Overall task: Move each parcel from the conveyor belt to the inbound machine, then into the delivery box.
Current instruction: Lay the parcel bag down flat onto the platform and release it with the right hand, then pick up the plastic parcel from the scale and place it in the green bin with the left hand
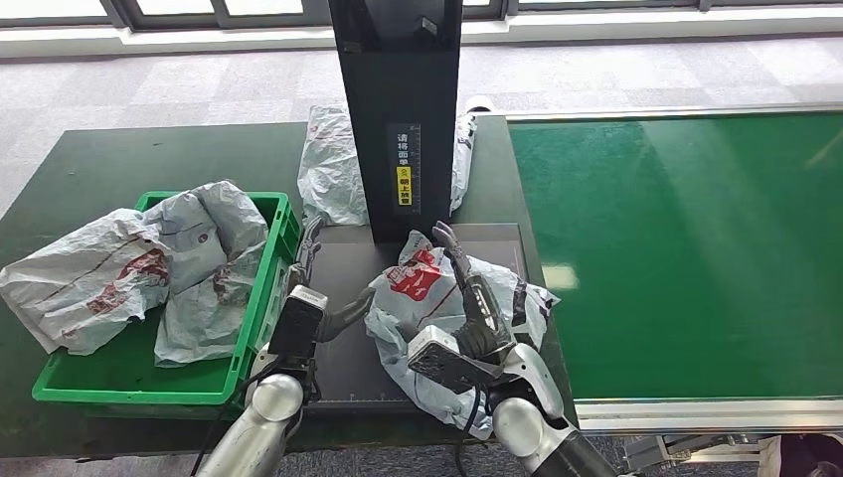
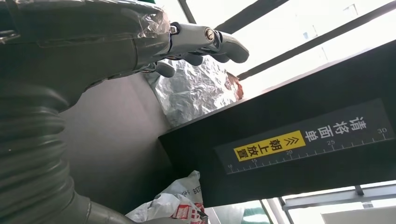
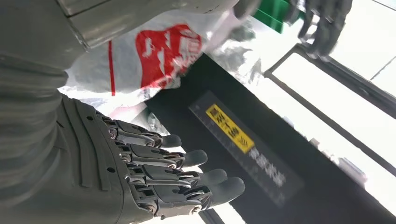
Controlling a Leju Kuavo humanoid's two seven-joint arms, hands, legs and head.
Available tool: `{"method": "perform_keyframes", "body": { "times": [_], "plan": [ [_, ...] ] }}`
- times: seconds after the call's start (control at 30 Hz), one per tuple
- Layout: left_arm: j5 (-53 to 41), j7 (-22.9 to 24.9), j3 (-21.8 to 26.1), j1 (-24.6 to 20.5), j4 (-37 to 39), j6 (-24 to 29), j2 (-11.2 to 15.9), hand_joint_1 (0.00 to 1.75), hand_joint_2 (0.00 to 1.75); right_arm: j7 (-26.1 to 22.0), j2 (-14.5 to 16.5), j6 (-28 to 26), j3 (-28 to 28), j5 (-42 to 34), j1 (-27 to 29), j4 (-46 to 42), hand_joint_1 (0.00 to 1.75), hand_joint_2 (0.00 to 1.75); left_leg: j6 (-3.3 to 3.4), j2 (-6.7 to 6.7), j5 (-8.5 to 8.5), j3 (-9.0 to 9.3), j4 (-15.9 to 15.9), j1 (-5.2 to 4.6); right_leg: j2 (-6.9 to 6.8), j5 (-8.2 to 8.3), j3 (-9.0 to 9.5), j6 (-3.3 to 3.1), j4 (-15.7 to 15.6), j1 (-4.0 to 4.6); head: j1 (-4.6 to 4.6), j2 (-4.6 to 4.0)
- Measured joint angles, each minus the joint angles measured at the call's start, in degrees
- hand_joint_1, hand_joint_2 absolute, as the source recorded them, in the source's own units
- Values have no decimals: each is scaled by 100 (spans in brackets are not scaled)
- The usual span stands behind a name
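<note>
My left gripper is set to lift the parcel [image 1: 433, 306], and the grey parcel's loose edge [image 1: 382, 320] is crumpled and creased. The parcel will bunch up and droop from the gripper when I lift it.
A grey parcel [image 1: 422, 288] with red print lies crumpled on the black platform [image 1: 343, 348] of the inbound machine, in front of its post [image 1: 398, 109]. My right hand [image 1: 475, 313] hovers over the parcel's right side with fingers stretched out flat, holding nothing. My left hand [image 1: 310, 283] sits at the platform's left edge, fingers apart, thumb spread toward the parcel, holding nothing. The right wrist view has the right hand [image 3: 154, 172] with straight fingers beside the parcel [image 3: 154, 56]. In the left wrist view the left hand [image 2: 140, 42] is near the post's yellow label [image 2: 268, 145].
A green crate [image 1: 260, 328] left of the machine holds several grey parcels [image 1: 149, 268]. Another parcel [image 1: 333, 164] lies behind the post. The green conveyor belt [image 1: 686, 248] runs along the right, with a metal edge at its front.
</note>
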Motion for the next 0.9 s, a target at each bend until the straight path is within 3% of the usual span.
{"method": "perform_keyframes", "body": {
  "times": [0.17, 0.53, 0.67, 0.8, 0.9],
  "plan": [
    [-97, -54, 14, -14, -2, 21, 11, 0, 175, -379, 2, 207, -505, -869, 230, -375, 0, 175, 0, 0, 0, 0, 0, 0, 0, 1, 1, 0, 0, 0, 1, 0],
    [-136, -64, 19, -23, -6, -34, 14, 0, 175, -469, 7, 400, -834, -1216, 394, -633, 0, 175, 0, 1, 0, 0, 0, 0, 1, 0, 0, 0, 0, 0, 1, -2],
    [-405, -98, -2, -42, 3, -567, 46, 0, 175, -509, 86, 887, -1066, -1904, 420, -636, 0, 175, 0, 0, 0, 0, 0, 0, 0, 0, 0, 0, 0, 0, 1, 0],
    [-1488, -45, -338, -134, 195, -1466, 165, 0, 175, -346, 253, 1184, -1466, -2012, 395, -634, 0, 175, 0, 0, 1, 1, 0, -1, 0, 1, 1, 0, 0, -1, 1, 0],
    [-2227, 25, -673, -258, 532, -1574, 202, 0, 175, -320, 356, 1357, -1766, -2018, 402, -639, 0, 175, 0, 0, 1, 2, 2, -2, 1, 2, 1, 0, 0, -1, 1, 0]
  ]
}}
